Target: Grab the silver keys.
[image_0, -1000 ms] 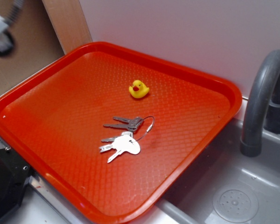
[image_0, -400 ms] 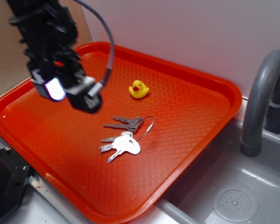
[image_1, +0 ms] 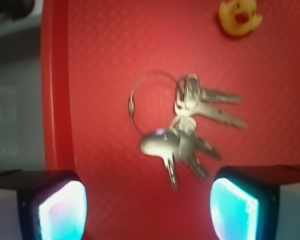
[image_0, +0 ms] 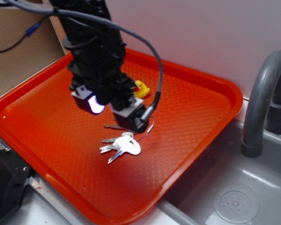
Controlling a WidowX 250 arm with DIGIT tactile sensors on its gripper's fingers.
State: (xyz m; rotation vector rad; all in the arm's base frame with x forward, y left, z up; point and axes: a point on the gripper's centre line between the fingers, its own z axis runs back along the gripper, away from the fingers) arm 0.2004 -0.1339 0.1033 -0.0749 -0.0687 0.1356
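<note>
Next, I move my gripper toward the sink and pinch the wire ring at its clasp [image_0: 150, 128], because the silver keys [image_0: 122, 145] lie flat and fanned out on the red tray.
The silver keys [image_0: 122, 145] lie flat on the red tray [image_0: 51, 126], a bunch of several grey and bright keys on a thin wire ring. In the wrist view the silver keys [image_1: 185, 127] sit just beyond the gripper, fanned toward the right. My gripper [image_0: 113, 110] hangs over the tray just behind the keys and hides part of the bunch in the exterior view. Its glowing pads [image_1: 63, 211] stand wide apart, and the gripper [image_1: 147, 212] is open and empty.
A tiny yellow rubber duck [image_0: 141, 89] sits on the tray behind the gripper, also seen as the duck [image_1: 240, 17] in the wrist view. A grey faucet [image_0: 262, 98] and sink [image_0: 234, 197] lie to the right. A brown board [image_0: 14, 51] stands at the left.
The arm has swept in from the upper left, across the tray to the right and down, and now hovers over the keys. The keys and duck have not moved.
</note>
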